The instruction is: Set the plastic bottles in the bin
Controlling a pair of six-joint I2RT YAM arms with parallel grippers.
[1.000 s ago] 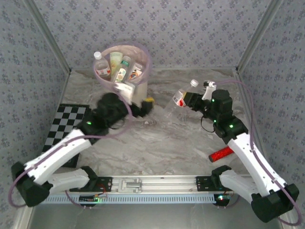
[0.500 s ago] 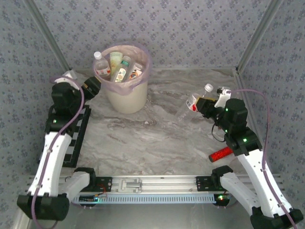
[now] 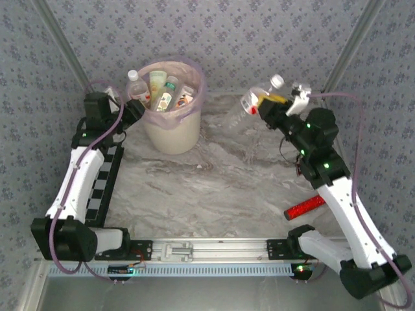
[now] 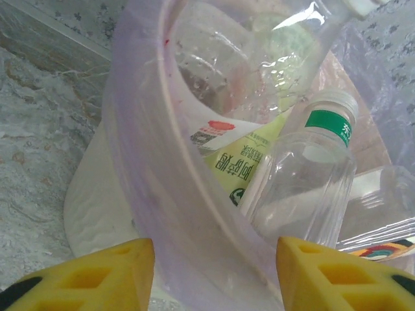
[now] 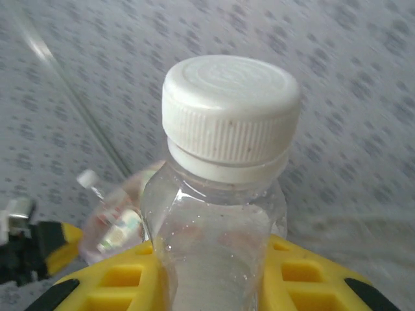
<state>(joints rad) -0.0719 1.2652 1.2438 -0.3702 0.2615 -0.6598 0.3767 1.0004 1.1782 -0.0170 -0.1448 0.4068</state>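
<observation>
I should use my left gripper to move the bin closer by its rim (image 3: 149,115) before the bottle goes in, because the bin stands far from the bottle in my right gripper (image 3: 244,111).
The cream-white bin (image 3: 172,133) with its pink-lilac bag stands at the back left of the table and holds several plastic bottles (image 3: 163,91). My left gripper (image 3: 133,110) hangs open at the bin's left rim (image 4: 162,194), its yellow fingers (image 4: 91,275) on either side of the bag's edge; a clear bottle with a green label (image 4: 305,188) lies just inside. My right gripper (image 3: 267,103) is raised at the back right, shut on a clear white-capped bottle (image 3: 258,97) with a red-white label. Its cap (image 5: 230,110) stands up between the yellow fingers (image 5: 117,278).
A black-and-white checkerboard (image 3: 104,184) lies on the left under the left arm. A red cylinder (image 3: 305,207) lies near the right arm's base. Patterned walls close in the back and both sides.
The right gripper has lifted the bottle almost straight up. The left arm has swung from the bin's front to its left side and now sits at the rim.
</observation>
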